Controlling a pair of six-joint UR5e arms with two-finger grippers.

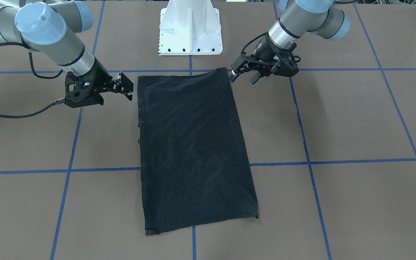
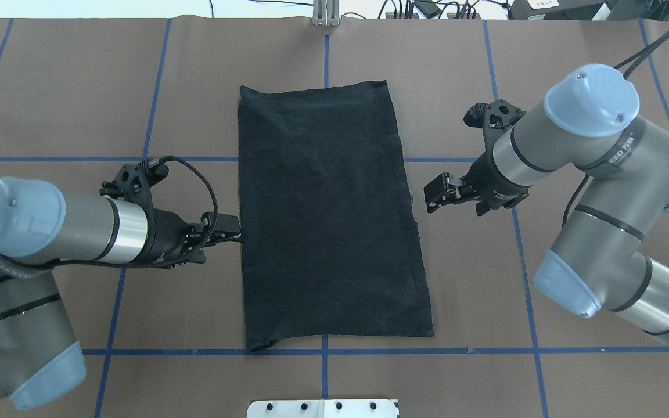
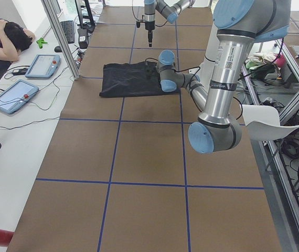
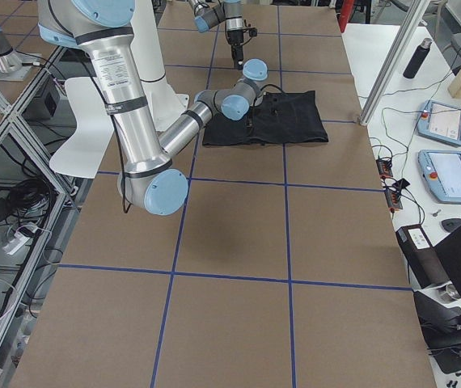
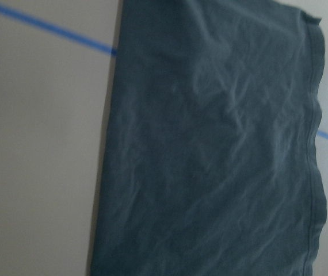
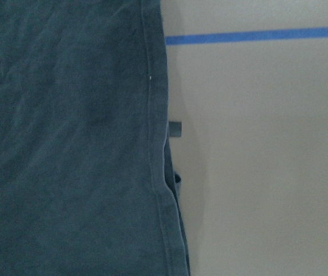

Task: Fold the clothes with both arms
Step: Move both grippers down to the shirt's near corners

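Note:
The black T-shirt lies stretched out smooth. Its far end will slide along flat when I draw the T-shirt's near end toward the pedestal.
The black T-shirt lies flat on the brown table, folded into a long rectangle with its plain side up; the logo is hidden. It also shows in the overhead view and in both wrist views. My left gripper is open and empty, right at the shirt's long edge on my left. My right gripper is open and empty, a short gap off the opposite long edge. A small grey tag sticks out of that edge.
The white pedestal stands just behind the shirt's near end. Blue tape lines grid the table. An operator sits past the table's far side, with tablets and a bottle on a side bench.

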